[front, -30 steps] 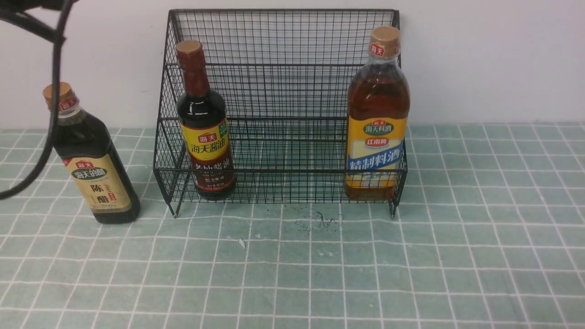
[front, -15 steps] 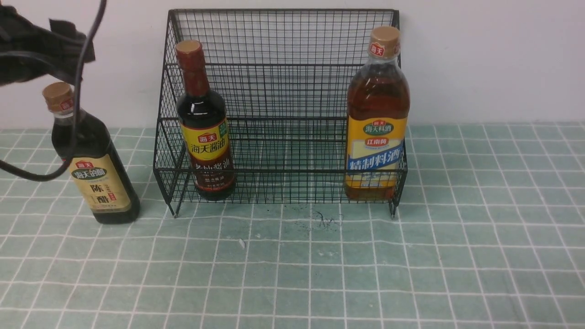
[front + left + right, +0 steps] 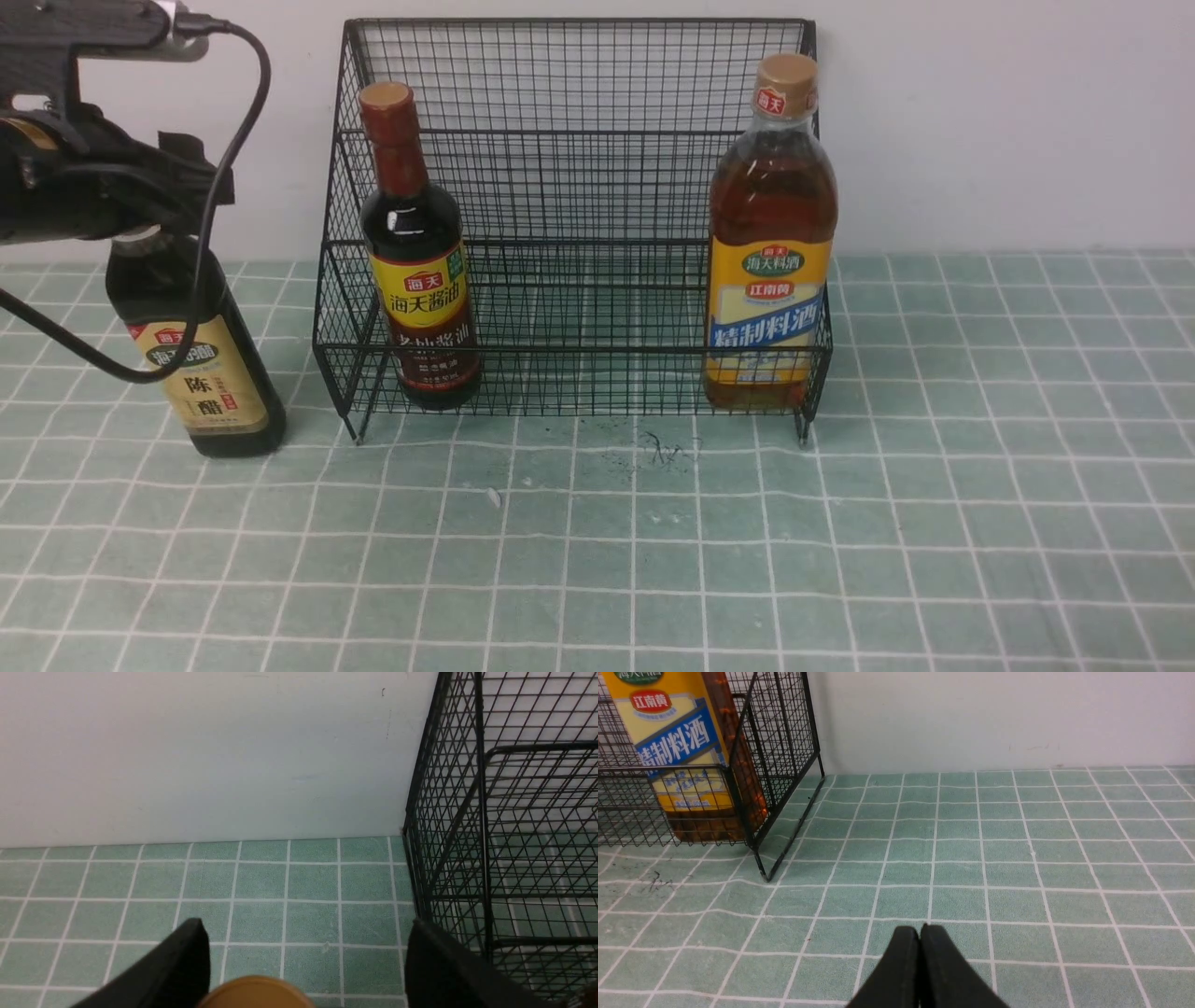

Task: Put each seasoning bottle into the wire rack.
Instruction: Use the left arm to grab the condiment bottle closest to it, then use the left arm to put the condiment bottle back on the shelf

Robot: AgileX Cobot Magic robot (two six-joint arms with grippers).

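The dark bottle with tan cap point(image 3: 202, 349) will fit upright behind the red-necked dark bottle when I lower it, because the rack runs deep point(image 3: 354, 230) there.
The black wire rack point(image 3: 579, 168) stands against the wall. The red-necked dark bottle point(image 3: 417, 271) stands in its lower tier at the left. The amber bottle point(image 3: 770, 243) stands in it at the right and shows in the right wrist view point(image 3: 686, 751). The dark bottle with tan cap point(image 3: 201, 355) stands on the table left of the rack. My left gripper point(image 3: 140, 201) is open over its neck, hiding the cap. In the left wrist view the tan cap point(image 3: 254, 994) lies between the spread fingers point(image 3: 187, 961), gripper point(image 3: 303, 947). My right gripper point(image 3: 920, 931) is shut and empty.
The table wears a green tiled cloth point(image 3: 653, 560). A white wall point(image 3: 1008, 121) runs right behind the rack. A black cable point(image 3: 210, 233) hangs from the left arm across the dark bottle. Dark scuff marks point(image 3: 658, 448) lie in front of the rack.
My left gripper has come down and to the right over the dark tan-capped bottle, now covering its cap and neck. The bottles and the rack have not moved.
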